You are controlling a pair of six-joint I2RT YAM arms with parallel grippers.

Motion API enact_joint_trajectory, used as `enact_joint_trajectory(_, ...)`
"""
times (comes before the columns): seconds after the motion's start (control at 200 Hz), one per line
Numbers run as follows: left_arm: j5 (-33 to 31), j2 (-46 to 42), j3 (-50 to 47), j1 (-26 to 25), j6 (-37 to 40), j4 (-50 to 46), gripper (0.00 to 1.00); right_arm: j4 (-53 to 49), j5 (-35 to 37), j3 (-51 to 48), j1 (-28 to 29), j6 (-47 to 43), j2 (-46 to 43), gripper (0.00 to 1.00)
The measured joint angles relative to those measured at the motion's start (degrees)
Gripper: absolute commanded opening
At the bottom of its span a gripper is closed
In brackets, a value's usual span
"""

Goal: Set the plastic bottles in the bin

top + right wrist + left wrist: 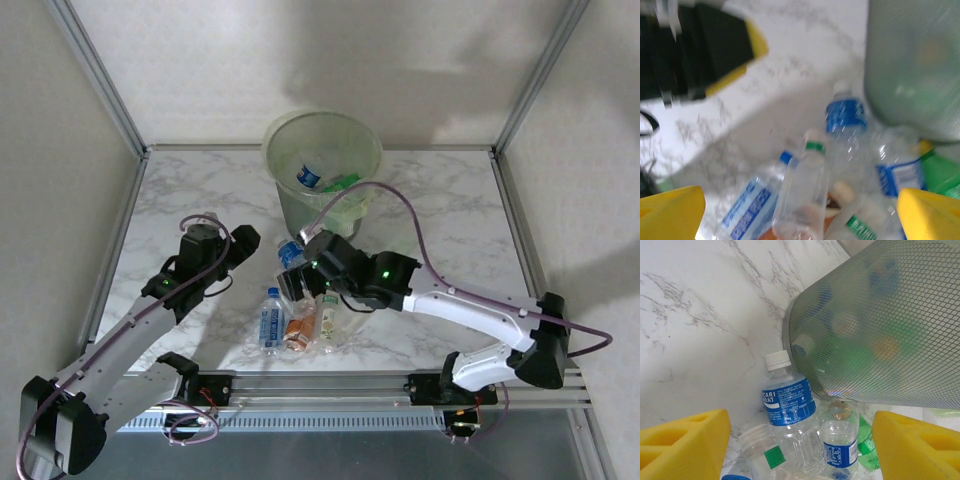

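The clear green-banded bottle [802, 197] is lying on top of and across an orange bottle [832, 211], so the clear bottle will come away when I lift, and the orange bottle will stay behind.
The bin [322, 165] stands at the back middle of the table, with a blue-labelled bottle [309, 176] and a green one [343, 183] inside. Several plastic bottles [298, 322] lie heaped in front of it. My left gripper [243, 243] is to the left of the heap and open. Beyond its yellow fingers [685, 440] lie a blue-labelled bottle [790, 405] and a green bottle [867, 442] against the bin [880, 325]. My right gripper [293, 285] hovers over the heap, open. Below it are a clear green-banded bottle [807, 190] and a blue-capped one [752, 207].
The marble table [450, 220] is walled by metal frame posts at the back corners. Both arm bases sit on the rail along the near edge [320, 385]. A cable [400, 205] loops from the right arm close to the bin.
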Motion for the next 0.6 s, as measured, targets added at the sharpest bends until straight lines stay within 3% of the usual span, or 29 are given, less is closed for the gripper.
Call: enact_joint_trajectory(0.601, 0.0, -0.2, 0.0, 0.0, 0.0, 0.0, 0.74, 5.9, -4.1, -6.0, 1.2, 8.1, 10.8, 0.97)
